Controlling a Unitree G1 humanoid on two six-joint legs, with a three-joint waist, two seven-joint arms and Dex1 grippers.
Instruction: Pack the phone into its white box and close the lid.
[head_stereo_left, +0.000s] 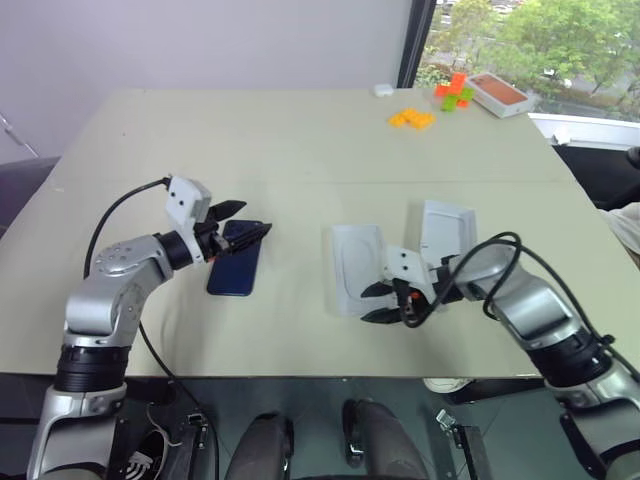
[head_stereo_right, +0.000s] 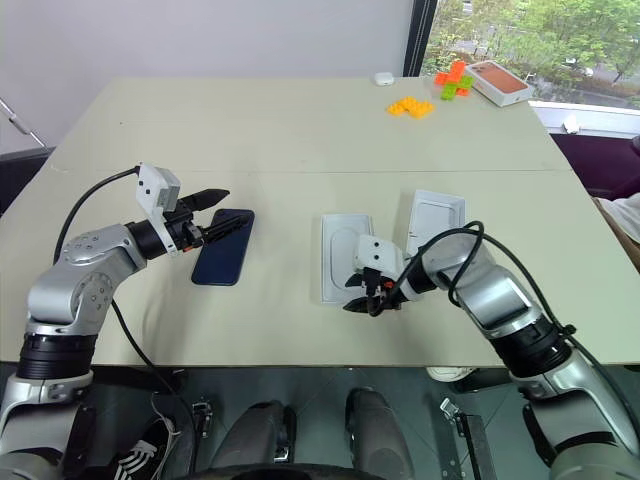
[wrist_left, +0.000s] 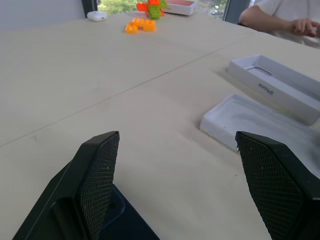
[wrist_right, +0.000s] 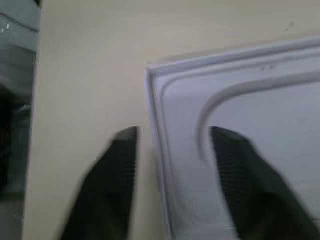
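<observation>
The dark blue phone (head_stereo_left: 234, 271) will come to rest flat inside the tray's rim when the robot lowers it in, because the nearer white tray has a shallow rounded hollow (head_stereo_left: 357, 264).
The dark blue phone (head_stereo_left: 234, 268) lies flat on the table at the left. My left gripper (head_stereo_left: 255, 218) hovers open over its far end, and the phone's corner (wrist_left: 125, 220) shows below one finger. To the right lie two white trays. The nearer one (head_stereo_left: 352, 262) is shallow with a rounded recess. The farther one (head_stereo_left: 446, 228) has taller walls and printing on the outside. I cannot tell which is the white box and which the lid. My right gripper (head_stereo_left: 380, 303) is open and straddles the nearer tray's rim (wrist_right: 155, 130) at its front corner.
An orange-topped box (head_stereo_left: 498, 92), orange and green blocks (head_stereo_left: 412, 118) and a small white case (head_stereo_left: 384, 90) sit at the table's far right. A person's arm (wrist_left: 285, 20) rests beyond the right edge. The table's front edge runs just below my right gripper.
</observation>
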